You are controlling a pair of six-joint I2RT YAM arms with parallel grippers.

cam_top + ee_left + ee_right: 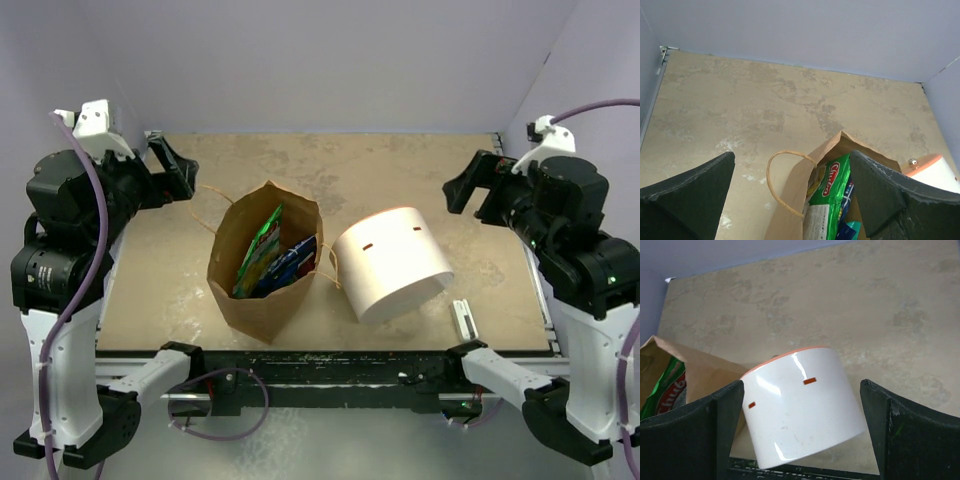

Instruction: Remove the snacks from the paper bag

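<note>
The white container is too close to the paper bag's near handle (334, 267), so the robot's right hand should first push the white container away (392, 262) from the paper bag and then take that handle.
The brown paper bag (262, 290) stands open near the table's front middle, its thin handles hanging to either side. Snacks lie inside it, below its rim: a green packet with a red "Chuba" label (262, 243) and a dark blue packet (291, 262). My left gripper (177, 168) is open and empty, raised behind and left of the bag. In the left wrist view the bag (790, 210), green packet (832, 192) and blue packet (846, 229) lie below my open gripper (792, 200). My right gripper (468, 190) is open and empty at the far right. The right wrist view (800, 432) shows the bag's edge (705, 372).
A white cylindrical container with an orange rim (392, 265) lies tilted right beside the bag, also in the right wrist view (800, 405). A small white bracket (463, 318) sits near the front right edge. Purple walls close in the back and sides.
</note>
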